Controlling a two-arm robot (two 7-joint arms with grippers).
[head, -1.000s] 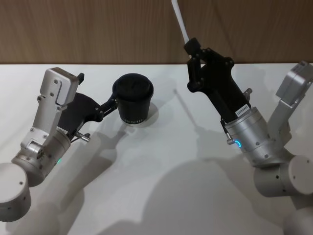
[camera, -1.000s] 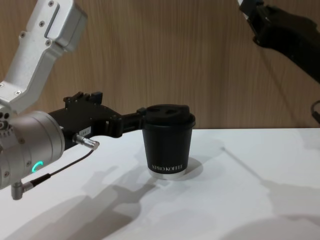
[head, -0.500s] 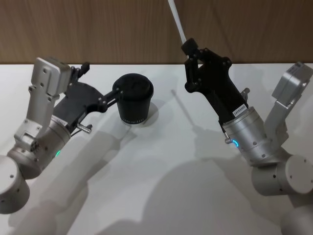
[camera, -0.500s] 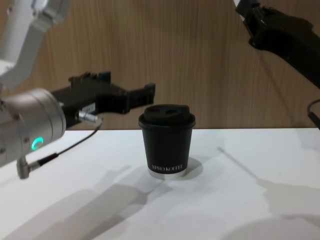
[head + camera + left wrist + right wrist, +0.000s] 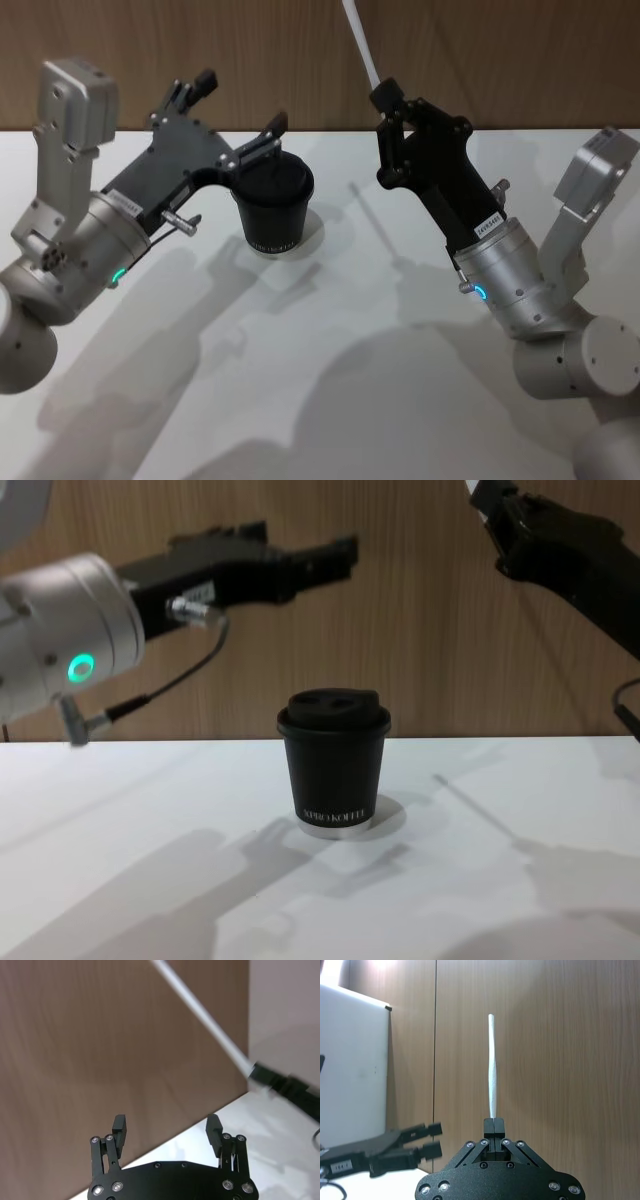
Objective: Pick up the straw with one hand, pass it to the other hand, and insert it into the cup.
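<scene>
I expect the white straw [image 5: 361, 42] to stay straight when I push it down into the black cup, since it sticks straight out from its pinched lower end [image 5: 375, 80].
The black cup [image 5: 272, 205] [image 5: 335, 765] stands upright on the white table with its domed lid on. My left gripper [image 5: 236, 112] [image 5: 312, 550] [image 5: 167, 1125] hangs open in the air above the cup and slightly to its left, holding nothing. My right gripper [image 5: 388, 96] [image 5: 493, 1122] [image 5: 500, 510] is raised to the right of the cup, shut on the lower end of the white straw [image 5: 360, 45] [image 5: 492, 1072] [image 5: 205, 1015]. The straw points up and away, toward the wooden wall. In the right wrist view, the left gripper [image 5: 427, 1137] shows farther off, below the straw's height.
The white table [image 5: 330, 340] [image 5: 480, 880] stretches around the cup. A wood-panelled wall [image 5: 500, 60] [image 5: 420, 630] stands right behind it. A thin cable [image 5: 170, 685] hangs from my left wrist. A white board [image 5: 350, 1060] stands against the wall.
My left gripper left the cup's side and rose well above it, fingers open. The cup stayed put. My right gripper with the straw shifted slightly left.
</scene>
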